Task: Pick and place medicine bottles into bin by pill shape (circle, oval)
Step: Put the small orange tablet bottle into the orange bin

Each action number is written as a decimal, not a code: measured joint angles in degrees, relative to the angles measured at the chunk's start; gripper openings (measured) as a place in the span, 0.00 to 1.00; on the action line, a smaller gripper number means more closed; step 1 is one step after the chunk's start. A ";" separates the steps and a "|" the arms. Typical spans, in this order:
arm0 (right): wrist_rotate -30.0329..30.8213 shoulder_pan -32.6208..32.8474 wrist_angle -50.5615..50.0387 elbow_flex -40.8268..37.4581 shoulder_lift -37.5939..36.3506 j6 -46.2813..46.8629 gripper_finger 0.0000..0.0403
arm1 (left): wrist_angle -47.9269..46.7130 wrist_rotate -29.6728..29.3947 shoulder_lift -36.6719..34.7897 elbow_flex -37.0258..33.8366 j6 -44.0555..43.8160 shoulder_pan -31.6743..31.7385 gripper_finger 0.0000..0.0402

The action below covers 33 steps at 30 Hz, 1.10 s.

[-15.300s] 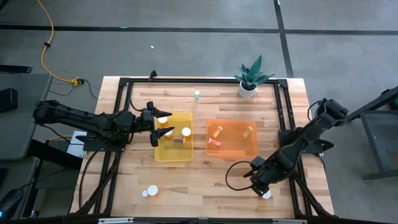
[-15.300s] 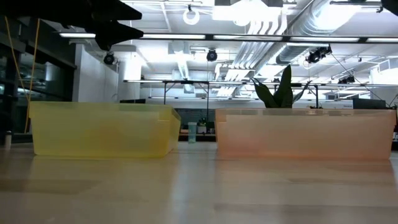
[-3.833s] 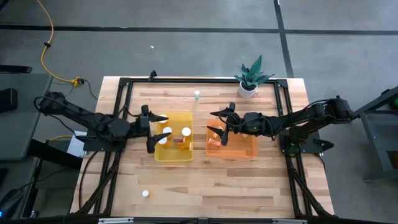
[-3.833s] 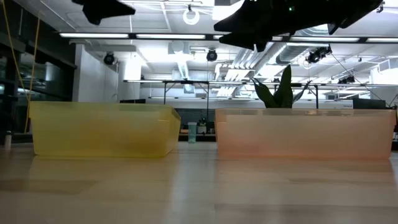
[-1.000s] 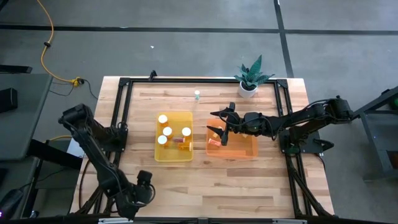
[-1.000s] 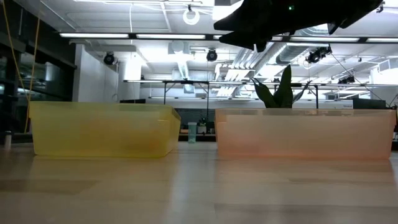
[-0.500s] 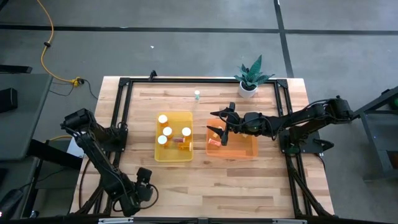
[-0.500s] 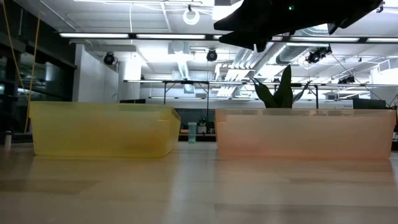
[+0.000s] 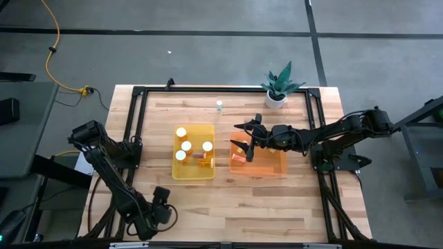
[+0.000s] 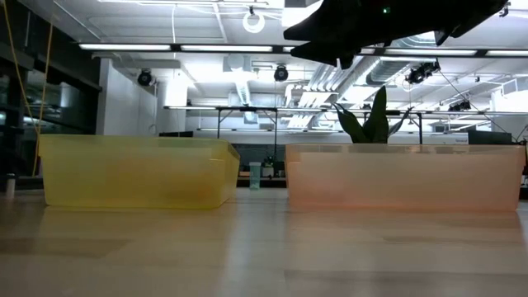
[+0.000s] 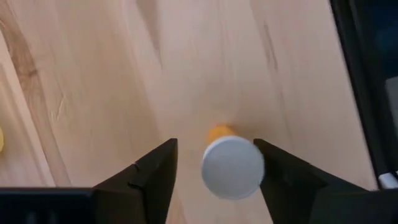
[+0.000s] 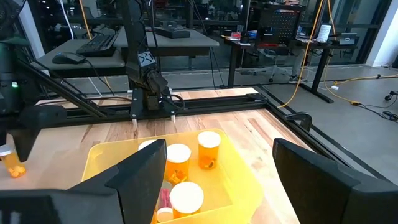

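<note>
The white cap (image 11: 233, 167) is near one finger of my left gripper. I should therefore open wider and centre on the amber bottle (image 11: 221, 132) before I close and lift.
An amber bottle with a white cap (image 11: 231, 167) stands upright on the table near its near-left corner. My left gripper (image 11: 216, 171) is open and points down over it, one finger on each side of the cap; whether a finger touches it I cannot tell. In the high view my left gripper (image 9: 162, 206) hides this bottle. My right gripper (image 9: 246, 143) is open and empty, held above the left edge of the orange bin (image 9: 277, 166). The yellow bin (image 9: 174, 169) holds several white-capped amber bottles (image 9: 185, 145), also seen in the right wrist view (image 12: 178, 162).
The orange bin holds bottles lying down (image 9: 239, 159). A small clear bottle (image 9: 219, 105) stands near the far edge. A white plant pot (image 9: 275, 99) stands at the far right. A black frame (image 9: 138, 90) runs round the table top.
My left gripper has moved from over the yellow bin down to the table's near-left corner. My right gripper has stayed still above the orange bin.
</note>
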 joint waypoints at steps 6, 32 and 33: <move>0.02 0.00 -0.02 0.00 0.00 0.00 0.71 | 0.04 -0.14 0.00 2.53 2.50 0.85 0.39; 0.00 0.00 -0.02 0.00 0.00 0.00 0.71 | -3.58 0.32 0.00 3.46 1.90 1.05 0.34; 0.00 0.00 -0.02 0.00 0.00 0.00 0.71 | -3.56 0.42 0.00 3.46 1.72 1.05 0.35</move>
